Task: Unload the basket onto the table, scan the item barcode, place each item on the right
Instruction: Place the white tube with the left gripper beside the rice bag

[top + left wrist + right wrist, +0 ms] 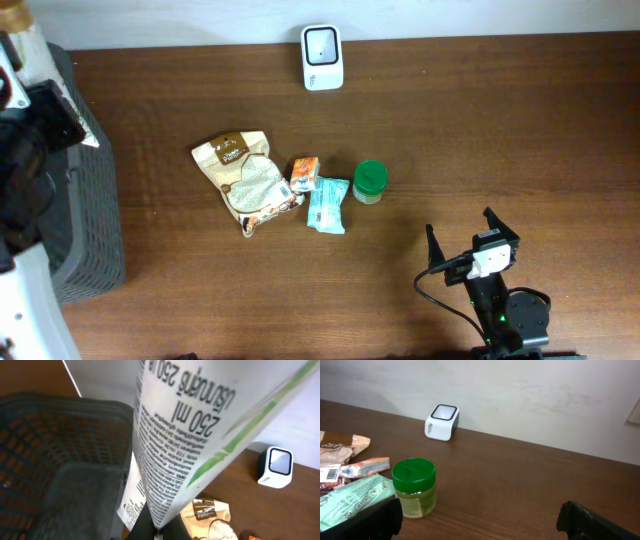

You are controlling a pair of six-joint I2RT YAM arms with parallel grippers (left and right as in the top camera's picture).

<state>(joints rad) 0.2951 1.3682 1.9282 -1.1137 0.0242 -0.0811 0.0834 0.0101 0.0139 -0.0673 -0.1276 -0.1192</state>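
I should go on moving my left gripper there and release the white tube (42, 65), as it is clear above the grey basket and the wood (190, 205) beside the beige rice bag is open.
My left gripper (159, 535) is shut on the bottom edge of a white tube (200, 425) printed with black text and a green stripe. The tube fills the left wrist view and hangs above the grey basket (55, 460). The overhead view shows the left arm at the far left over that basket (90, 225). The white barcode scanner (322, 57) stands at the table's back edge; the same scanner (274, 466) is apart from the tube. My right gripper (462, 230) is open and empty near the front right, to the right of the green-lidded jar (414, 487).
A beige rice bag (240, 175), a small orange packet (304, 172), a teal packet (328, 203) and the green-lidded jar (370, 181) lie mid-table. The scanner (442, 422) sits by the white wall.
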